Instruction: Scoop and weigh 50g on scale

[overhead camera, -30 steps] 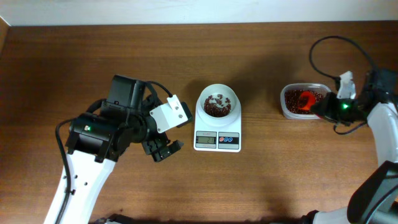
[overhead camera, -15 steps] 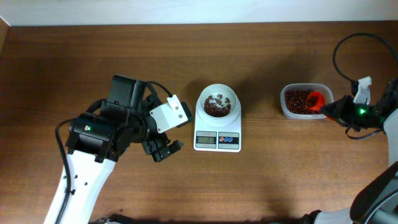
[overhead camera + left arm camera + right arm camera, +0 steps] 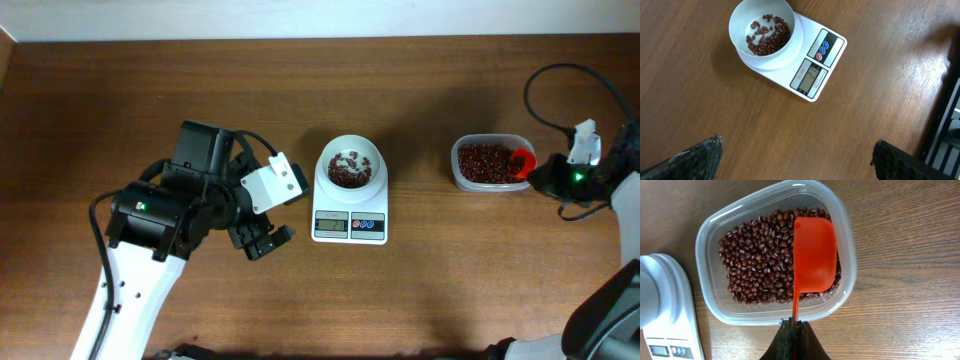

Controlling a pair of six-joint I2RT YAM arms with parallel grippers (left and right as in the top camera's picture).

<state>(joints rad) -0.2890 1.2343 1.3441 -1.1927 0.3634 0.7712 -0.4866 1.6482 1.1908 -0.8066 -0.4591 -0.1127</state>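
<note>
The scoop is near the tub's side point(image 3: 531, 150) farthest from the scale, so my right gripper should lower it into the beans point(image 3: 483, 163) and sweep toward the scale.
The white scale point(image 3: 350, 210) stands at the table's middle, and its round bowl point(image 3: 350, 160) holds a small heap of dark red beans point(image 3: 347, 175). In the left wrist view the scale point(image 3: 796, 62) and the beans point(image 3: 765, 40) lie ahead of my left gripper point(image 3: 796, 142), which hangs open above bare wood. My right gripper point(image 3: 796, 325) is shut on the handle of an orange-red scoop point(image 3: 812, 255). The scoop lies over the right side of a clear tub point(image 3: 705, 235) full of beans point(image 3: 755, 260). No beans show on the scoop.
The tub point(image 3: 458, 165) sits to the right of the scale, with the scoop point(image 3: 521, 160) at its right rim and my right gripper point(image 3: 540, 178) beside it. My left gripper point(image 3: 268, 240) hovers left of the scale. A corner of the scale point(image 3: 665, 295) shows beside the tub.
My right gripper has drawn the scoop rightward, from the middle of the tub to its right rim. The left arm has not moved.
</note>
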